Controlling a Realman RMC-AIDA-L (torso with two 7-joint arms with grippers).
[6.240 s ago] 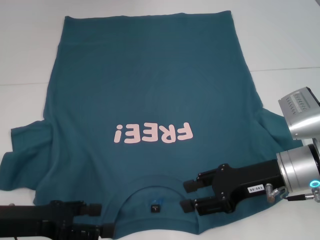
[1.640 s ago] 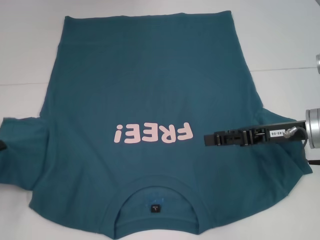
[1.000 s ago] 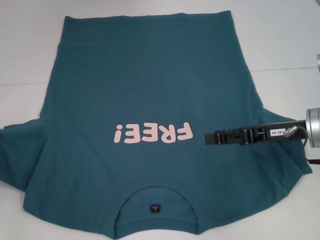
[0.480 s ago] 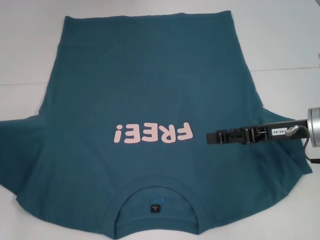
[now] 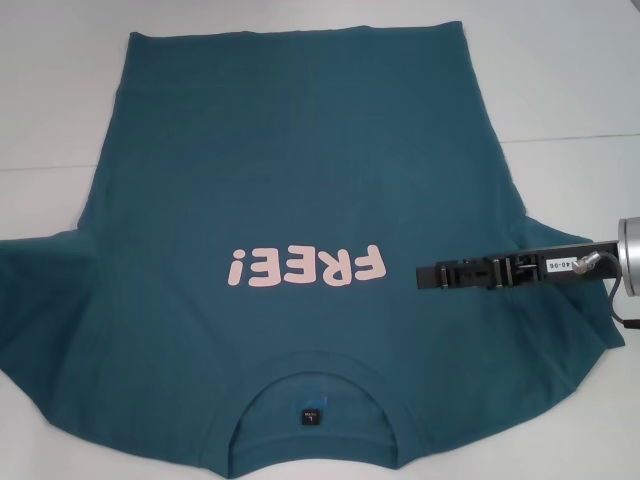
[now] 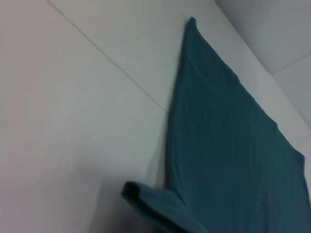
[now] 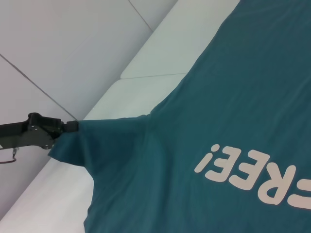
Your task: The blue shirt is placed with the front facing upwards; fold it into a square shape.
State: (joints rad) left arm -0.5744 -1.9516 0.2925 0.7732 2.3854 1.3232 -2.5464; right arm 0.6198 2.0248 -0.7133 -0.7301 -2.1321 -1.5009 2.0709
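Observation:
The sleeve tip (image 7: 69,148) is held by my left gripper, stretched away from the shirt's body, so next my left gripper lays the sleeve inward onto the chest (image 5: 183,295) next to the lettering.
The blue shirt (image 5: 300,170) lies front up on the white table, pink "FREE!" lettering (image 5: 305,266) in its middle and the collar (image 5: 312,400) with a dark label nearest me. My right gripper (image 5: 422,275) is turned edge-on just above the chest, right of the lettering, with the right sleeve (image 5: 570,340) under its arm. The left gripper is outside the head view. The right wrist view shows the left gripper (image 7: 68,127) shut on the tip of the left sleeve (image 7: 97,141), holding it stretched outward. The left wrist view shows the shirt's (image 6: 228,160) side edge.
The white table (image 5: 50,100) shows bare tabletop on both sides of the shirt, with a seam line (image 5: 570,138) across it. In the right wrist view the table edge (image 7: 43,194) drops to a grey tiled floor (image 7: 73,39) beyond the left sleeve.
The left sleeve has been drawn farther out to the left and now reaches the head view's left edge. The right gripper has shifted slightly to the right.

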